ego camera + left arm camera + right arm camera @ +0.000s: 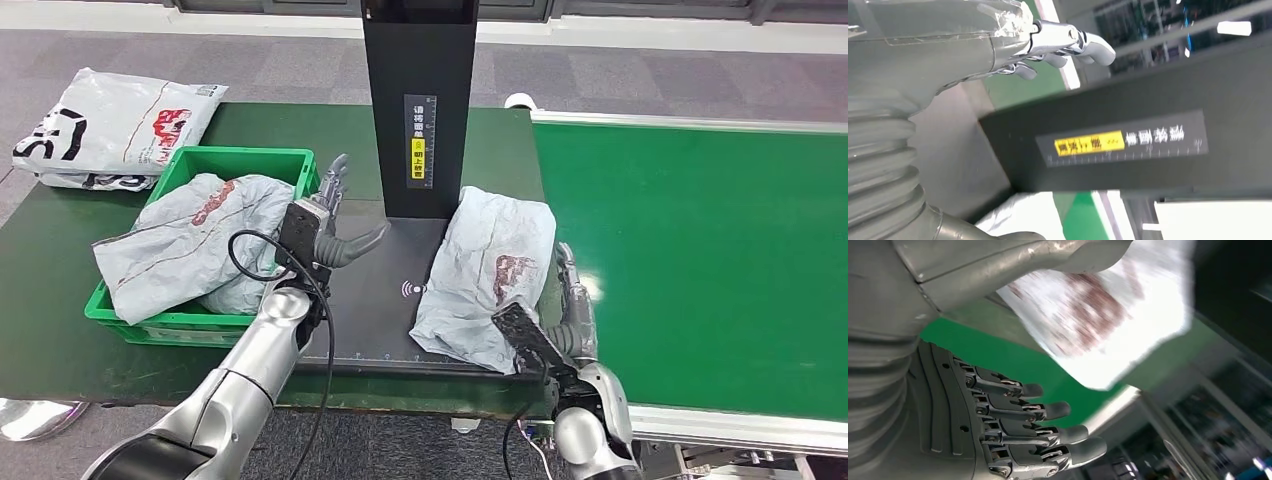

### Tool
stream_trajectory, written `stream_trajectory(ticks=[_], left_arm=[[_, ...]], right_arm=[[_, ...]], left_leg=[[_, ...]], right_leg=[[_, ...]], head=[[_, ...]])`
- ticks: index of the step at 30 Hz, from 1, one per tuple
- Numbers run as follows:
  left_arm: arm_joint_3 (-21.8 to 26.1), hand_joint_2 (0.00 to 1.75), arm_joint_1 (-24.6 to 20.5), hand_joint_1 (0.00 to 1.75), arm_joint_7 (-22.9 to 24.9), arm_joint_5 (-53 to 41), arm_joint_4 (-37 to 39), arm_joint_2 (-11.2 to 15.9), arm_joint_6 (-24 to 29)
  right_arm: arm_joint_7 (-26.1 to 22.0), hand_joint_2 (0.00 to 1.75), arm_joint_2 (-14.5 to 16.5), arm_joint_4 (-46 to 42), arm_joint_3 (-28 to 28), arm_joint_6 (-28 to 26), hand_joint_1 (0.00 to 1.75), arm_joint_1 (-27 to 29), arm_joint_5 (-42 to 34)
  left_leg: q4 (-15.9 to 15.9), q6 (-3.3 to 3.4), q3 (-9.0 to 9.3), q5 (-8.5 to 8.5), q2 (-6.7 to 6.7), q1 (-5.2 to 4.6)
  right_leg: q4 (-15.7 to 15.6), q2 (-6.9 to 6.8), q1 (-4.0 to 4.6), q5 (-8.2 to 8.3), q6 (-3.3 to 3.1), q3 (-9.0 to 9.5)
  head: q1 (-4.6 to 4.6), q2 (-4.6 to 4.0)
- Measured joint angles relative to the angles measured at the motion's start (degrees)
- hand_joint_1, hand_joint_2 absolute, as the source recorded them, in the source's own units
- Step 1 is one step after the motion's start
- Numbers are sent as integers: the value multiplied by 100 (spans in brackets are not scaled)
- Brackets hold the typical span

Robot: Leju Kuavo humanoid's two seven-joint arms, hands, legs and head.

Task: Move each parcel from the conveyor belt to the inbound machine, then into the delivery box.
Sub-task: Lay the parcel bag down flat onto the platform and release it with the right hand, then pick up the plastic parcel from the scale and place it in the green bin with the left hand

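The grey parcel on the black base (489, 270) shows a limp, wrinkled near edge (460, 346), so I expect the grey parcel to gather into loose folds when I pick it up.
A grey parcel with a red logo (492, 272) lies on the black base of the inbound machine (380, 310), right of its black column (418, 105). My right hand (572, 300) stands open just right of that parcel, fingers straight, holding nothing; the right wrist view shows its fingers (1043, 432) spread beside the blurred parcel (1098, 315). My left hand (330, 215) hovers open between the green delivery box (240, 160) and the column, empty. Its fingers (1073, 45) show in the left wrist view before the column (1148, 145). Another grey parcel (195, 245) fills the box.
The green conveyor belt (700, 260) runs along the right with nothing on it. A white parcel (115, 125) lies on the dark green table (60, 330) behind the box, at far left. A black cable loops off my left wrist.
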Motion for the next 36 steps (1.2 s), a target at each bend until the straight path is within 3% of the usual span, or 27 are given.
stream_trajectory(ticks=[5,11,20,26,31,32,36], left_arm=[[-196,175,9,0,142,-59,-28,-86,-390],[-632,175,-92,0,225,-362,224,-162,-695],[-1245,175,-246,0,465,-1044,689,-159,-919],[-1875,175,-326,0,839,-2131,1473,-239,-363],[-2212,175,-356,0,1040,-2509,1933,-245,-142],[-2256,175,-369,5,1109,-2576,1996,-245,-126],[-2466,175,-463,170,1445,-3010,2222,-224,-110]], right_arm=[[-677,175,116,-255,-442,128,0,-198,-1559],[-1216,175,140,-199,-1031,99,0,-282,-2883],[-1262,175,140,65,-1317,-35,0,-456,-3018],[-1317,175,139,375,-1417,-174,0,-679,-2994],[-1401,175,138,569,-1417,-240,0,-701,-3007],[-1407,175,138,592,-1417,-243,0,-707,-3011],[-1461,175,135,713,-1417,-238,0,-759,-3074]], left_leg=[[2,0,1,0,-1,-1],[2,1,0,-1,-1,-4],[0,-3,0,-2,2,-3],[1,-3,1,-1,5,-3],[1,-3,0,-2,3,-3],[0,-3,0,-2,4,-3],[0,-3,1,-2,4,-2]], right_leg=[[-1,0,-1,1,0,0],[-1,0,-3,1,1,1],[3,5,-2,0,0,-4],[4,7,-3,1,-1,-3],[4,6,-2,0,-1,-4],[4,6,-2,0,0,-4],[4,6,-1,-1,0,-2]], head=[[0,0],[0,0],[0,0],[0,0],[0,0],[0,0],[0,0]])
